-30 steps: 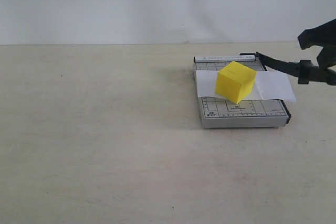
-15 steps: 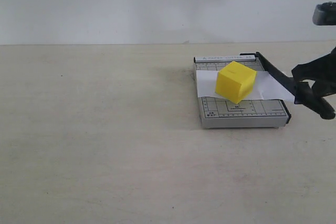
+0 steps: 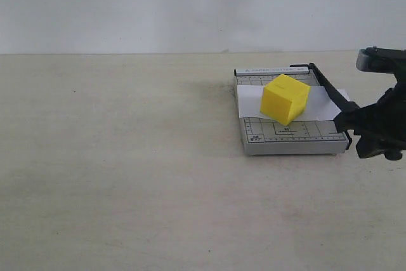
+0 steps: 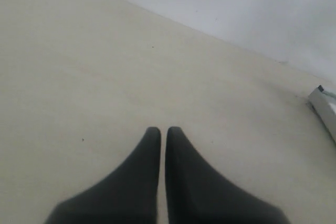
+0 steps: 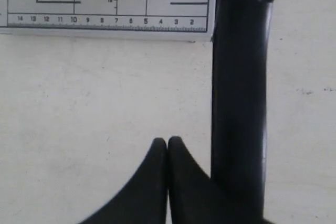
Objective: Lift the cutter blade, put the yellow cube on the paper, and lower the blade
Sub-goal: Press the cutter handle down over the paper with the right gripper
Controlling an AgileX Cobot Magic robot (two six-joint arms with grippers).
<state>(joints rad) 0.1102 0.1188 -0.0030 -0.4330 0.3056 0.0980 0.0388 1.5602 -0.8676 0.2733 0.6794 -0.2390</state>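
The cutter's black handle is beside my right gripper, which is closed and empty. Next, I open the gripper, move it over and grip the handle before I lower the blade all the way.
The yellow cube sits on the white paper, which lies across the grey cutter base. The cutter blade is still partly raised along the base's right edge, slanting up from its hinge at the back, over the paper. Its thick black handle sticks out past the base's front edge. My right gripper is shut with nothing between its fingers, low at the base's front right corner and close beside the handle. My left gripper is shut and empty over bare table, out of the exterior view.
The cutter stands right of the middle of a pale tabletop, with a white wall behind it. A corner of the cutter base shows at the edge of the left wrist view.
The right gripper has come down and in towards the cutter's front right corner. The blade has swung down from a steeper slant but is still partly raised. Cube and paper have not moved.
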